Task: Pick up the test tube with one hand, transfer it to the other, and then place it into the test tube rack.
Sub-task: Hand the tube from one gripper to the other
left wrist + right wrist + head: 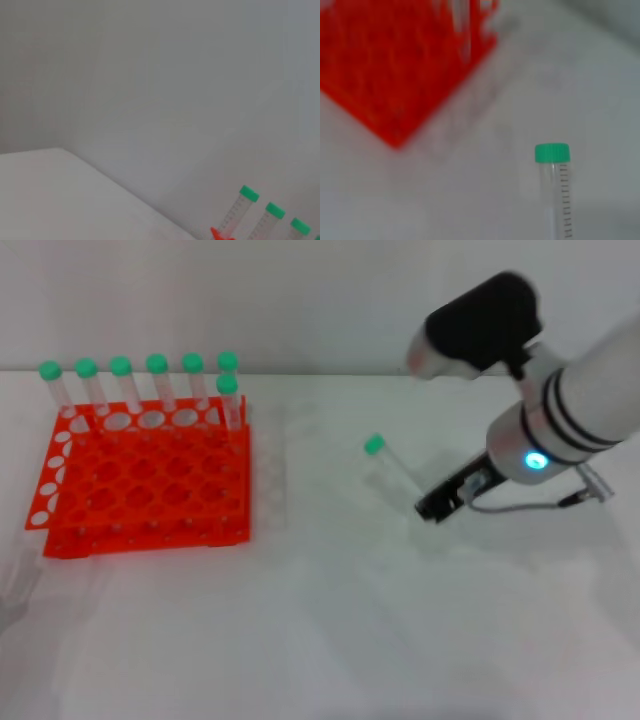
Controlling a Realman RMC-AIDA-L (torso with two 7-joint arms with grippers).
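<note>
I should turn the slanted test tube upright, as my right gripper holds it by its lower end (412, 482) and my left gripper is to take it below the green cap (387, 457).
A clear test tube (392, 468) with a green cap is held slanted above the white table, right of the middle, cap end pointing toward the rack. My right gripper (432, 506) is shut on its lower end. In the right wrist view the tube (556, 190) rises from the near edge with its green cap on top. The orange-red test tube rack (140, 485) stands at the left and shows blurred in the right wrist view (395, 65). My left gripper is out of view; its wrist view shows the wall, part of the table and a corner of the rack (220, 234) with some tubes.
Several green-capped tubes (155, 385) stand upright in the rack's back row, and some show in the left wrist view (241, 207). A grey cable (520, 504) hangs beside my right wrist. A white wall runs behind the table.
</note>
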